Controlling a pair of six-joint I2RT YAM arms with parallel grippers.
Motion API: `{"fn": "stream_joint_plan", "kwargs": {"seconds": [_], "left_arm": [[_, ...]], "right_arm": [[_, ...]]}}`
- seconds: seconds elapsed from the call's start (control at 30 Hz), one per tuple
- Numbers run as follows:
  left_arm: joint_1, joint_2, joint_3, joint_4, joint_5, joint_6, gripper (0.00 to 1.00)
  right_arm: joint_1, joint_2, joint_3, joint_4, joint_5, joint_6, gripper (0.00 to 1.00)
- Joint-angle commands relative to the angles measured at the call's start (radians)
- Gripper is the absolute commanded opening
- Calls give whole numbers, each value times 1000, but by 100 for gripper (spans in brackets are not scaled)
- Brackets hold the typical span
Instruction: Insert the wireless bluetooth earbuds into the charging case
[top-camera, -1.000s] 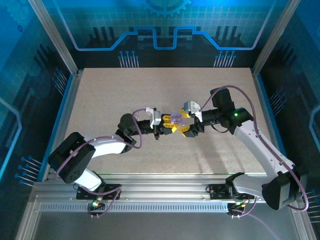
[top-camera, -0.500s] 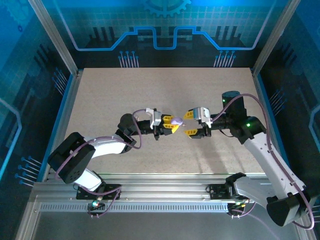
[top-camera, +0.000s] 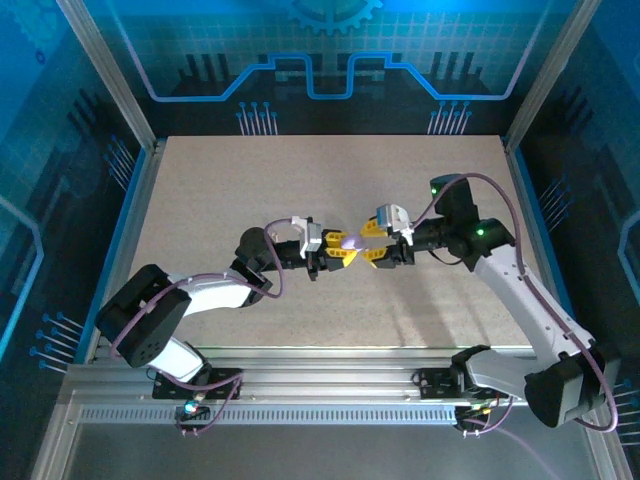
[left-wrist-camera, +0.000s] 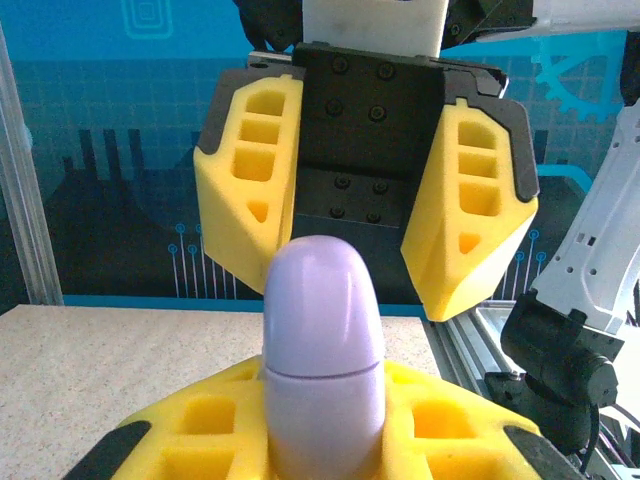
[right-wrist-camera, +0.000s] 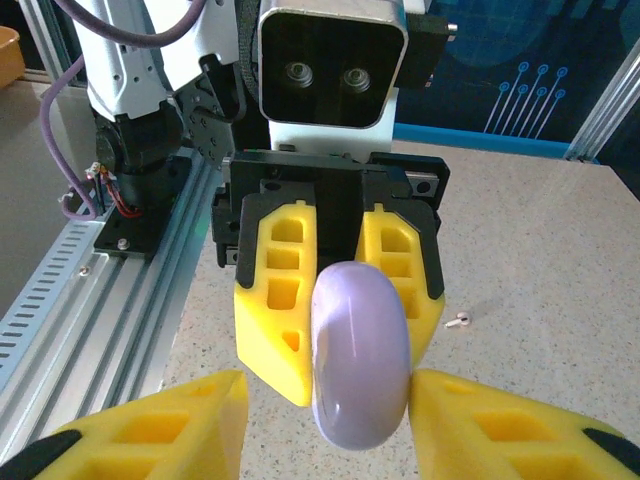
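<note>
I have one end of the charging case (left-wrist-camera: 326, 425) clamped in my left gripper. I should close my right gripper on the charging case's loose end (left-wrist-camera: 320, 300) before I open my left gripper.
The charging case (top-camera: 350, 242) is a closed lavender puck with a seam round its middle, held in the air above the table's centre. My left gripper (top-camera: 338, 250) is shut on it, and its yellow fingers (left-wrist-camera: 190, 430) clamp the lower half (left-wrist-camera: 322, 350). My right gripper (top-camera: 372, 245) faces it from the right, jaws open on either side of the case (right-wrist-camera: 360, 360). Its right fingertip (right-wrist-camera: 440, 400) touches the case, while a gap shows at the other fingertip. One tiny white earbud (right-wrist-camera: 458, 321) lies on the table below.
The speckled tabletop (top-camera: 300, 180) is walled by blue panels and metal frame posts. An aluminium rail (right-wrist-camera: 100, 300) with the arm bases runs along the near edge.
My right gripper drew back to the right, then came in again at the case with its jaws narrower. The left gripper and the case have stayed still.
</note>
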Motion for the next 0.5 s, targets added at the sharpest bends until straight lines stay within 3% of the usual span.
{"fn": "stream_joint_plan", "kwargs": {"seconds": [0.0, 0.47], "left_arm": [[-2, -12, -6, 38, 13, 2, 10], [-1, -20, -6, 37, 13, 3, 9]], "right_arm": [[-7, 15, 32, -17, -50, -15, 47], [-7, 66, 57, -32, -74, -28, 37]]}}
